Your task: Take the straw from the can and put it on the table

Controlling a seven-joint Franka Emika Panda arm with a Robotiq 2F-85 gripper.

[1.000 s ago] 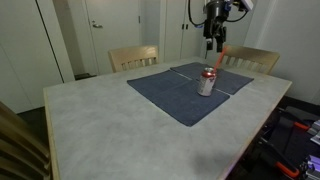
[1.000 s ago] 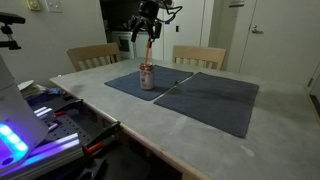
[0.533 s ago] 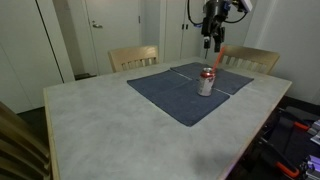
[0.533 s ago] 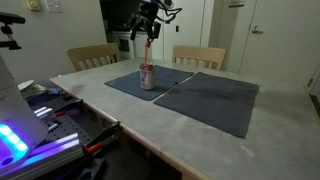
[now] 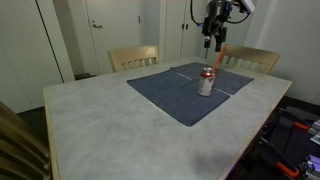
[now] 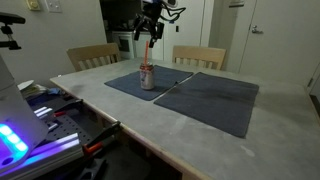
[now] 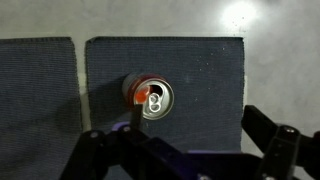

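My gripper should move over to center on the straw's upper end (image 6: 148,46) before closing, because the straw stands (image 7: 140,97) close by one finger of my wide-open gripper.
The silver and red can (image 5: 207,82) (image 6: 147,77) stands upright on a dark blue-grey mat (image 5: 170,97) on the grey speckled table (image 5: 110,125) (image 6: 200,135). The thin red-orange straw (image 5: 220,52) (image 6: 149,52) stands in the can and leans upward toward my gripper (image 5: 212,32) (image 6: 150,30), which hangs above the can. In the wrist view I look down on the can top (image 7: 152,97) with the straw's orange end (image 7: 153,102) in its opening. My gripper (image 7: 175,125) has its fingers wide apart, and the straw runs close by one finger.
Two mats lie side by side (image 7: 40,80) (image 6: 215,100). Wooden chairs stand at the far table edge (image 5: 133,57) (image 5: 250,60) (image 6: 92,55) (image 6: 200,56). Equipment sits beside the table (image 6: 30,130).
My gripper has stayed at about the same height above the can. The straw and can have stayed in place.
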